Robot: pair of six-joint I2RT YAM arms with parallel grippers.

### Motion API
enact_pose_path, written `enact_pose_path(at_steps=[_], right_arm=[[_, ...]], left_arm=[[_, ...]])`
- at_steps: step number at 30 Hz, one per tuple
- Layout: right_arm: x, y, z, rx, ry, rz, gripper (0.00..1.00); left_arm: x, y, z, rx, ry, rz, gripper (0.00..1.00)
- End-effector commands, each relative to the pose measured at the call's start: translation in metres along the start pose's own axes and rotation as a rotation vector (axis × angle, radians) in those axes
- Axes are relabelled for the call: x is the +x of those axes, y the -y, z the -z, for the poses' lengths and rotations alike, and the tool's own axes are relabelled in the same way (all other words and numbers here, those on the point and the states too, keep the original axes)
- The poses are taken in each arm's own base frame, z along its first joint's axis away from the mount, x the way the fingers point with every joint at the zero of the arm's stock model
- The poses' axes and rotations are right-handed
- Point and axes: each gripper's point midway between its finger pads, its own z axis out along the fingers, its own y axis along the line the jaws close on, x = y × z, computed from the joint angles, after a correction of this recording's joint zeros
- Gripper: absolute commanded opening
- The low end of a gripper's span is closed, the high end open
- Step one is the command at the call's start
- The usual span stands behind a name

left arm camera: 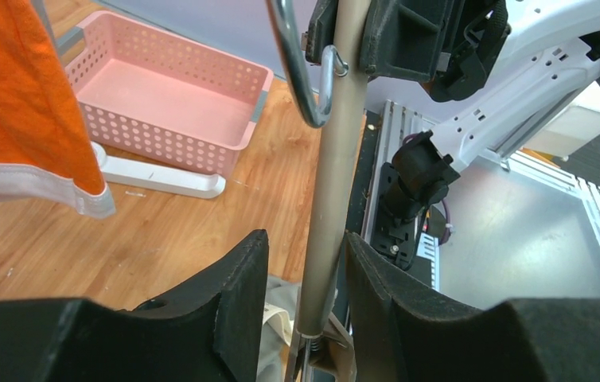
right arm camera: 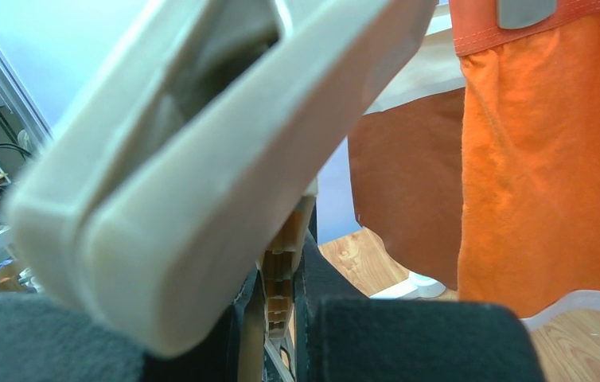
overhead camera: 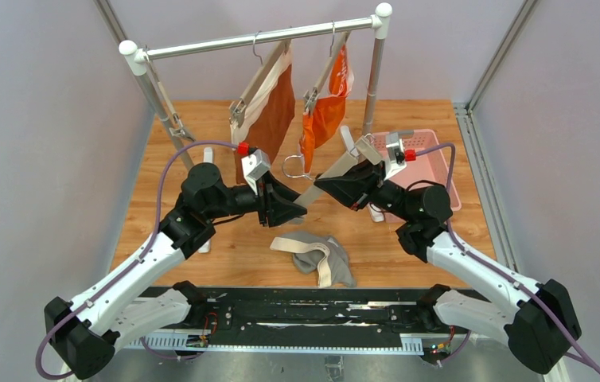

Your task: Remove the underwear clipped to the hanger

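Note:
The hanger is clamped by my right gripper beside its hook (left arm camera: 335, 70), so my left gripper should close on the bar's end (left arm camera: 315, 306) and my right gripper should open before the hanger is hung.
The grey underwear (overhead camera: 325, 253) lies loose on the table, and a bit of it shows in the left wrist view (left arm camera: 277, 306). The rust-brown underwear (overhead camera: 269, 111) and the orange underwear (overhead camera: 325, 119) hang clipped to hangers on the rail; both show in the right wrist view, orange (right arm camera: 543, 159) and rust-brown (right arm camera: 404, 183). A third, bare beige hanger (overhead camera: 338, 167) is held off the rail. My right gripper (overhead camera: 325, 185) is shut on its bar near the hook (right arm camera: 201, 143). My left gripper (overhead camera: 295, 208) is open, its fingers either side of the hanger bar (left arm camera: 325, 215) just above the end clip.
The rack's rail (overhead camera: 257, 38) stands at the back on slanted legs, with a white foot (left arm camera: 161, 179) on the table. A pink perforated basket (overhead camera: 432, 163) sits at the right, also seen in the left wrist view (left arm camera: 161, 103). The held hanger's hook (overhead camera: 291, 167) points left.

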Motion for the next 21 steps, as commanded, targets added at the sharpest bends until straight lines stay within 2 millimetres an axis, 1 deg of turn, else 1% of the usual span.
enact_pose_path(at_steps=[1,3,4,5,7,8,13,15,17,21], right_arm=[[-0.022,-0.022,-0.006,-0.059,0.039,0.060,0.00],[-0.020,-0.021,-0.005,-0.056,0.034,0.057,0.01],[-0.020,-0.021,-0.005,-0.057,0.033,0.056,0.01],[-0.019,-0.020,-0.005,-0.053,0.031,0.054,0.01],[-0.019,-0.020,-0.005,-0.051,0.032,0.051,0.01],[-0.018,-0.019,-0.006,-0.052,0.030,0.049,0.01],[-0.018,-0.018,-0.008,-0.054,0.036,0.047,0.01],[-0.018,-0.017,-0.009,-0.056,0.036,0.046,0.01],[-0.017,-0.017,-0.009,-0.058,0.034,0.044,0.01],[-0.017,-0.015,-0.010,-0.050,0.029,0.041,0.01]], left_arm=[[-0.025,0.006,0.003,0.001,0.057,-0.061,0.46],[-0.026,0.006,0.003,0.002,0.057,-0.065,0.42],[-0.026,0.007,0.002,0.005,0.056,-0.065,0.38],[-0.026,0.007,0.002,0.010,0.055,-0.066,0.30],[-0.026,0.008,0.001,0.017,0.051,-0.065,0.21],[-0.026,0.009,0.001,0.021,0.049,-0.060,0.19],[-0.020,0.010,-0.003,0.049,0.026,-0.034,0.18],[-0.018,0.010,-0.004,0.056,0.020,-0.029,0.12],[-0.017,0.012,-0.003,0.064,0.018,-0.031,0.01],[-0.019,0.017,-0.001,0.081,0.022,-0.043,0.00]])
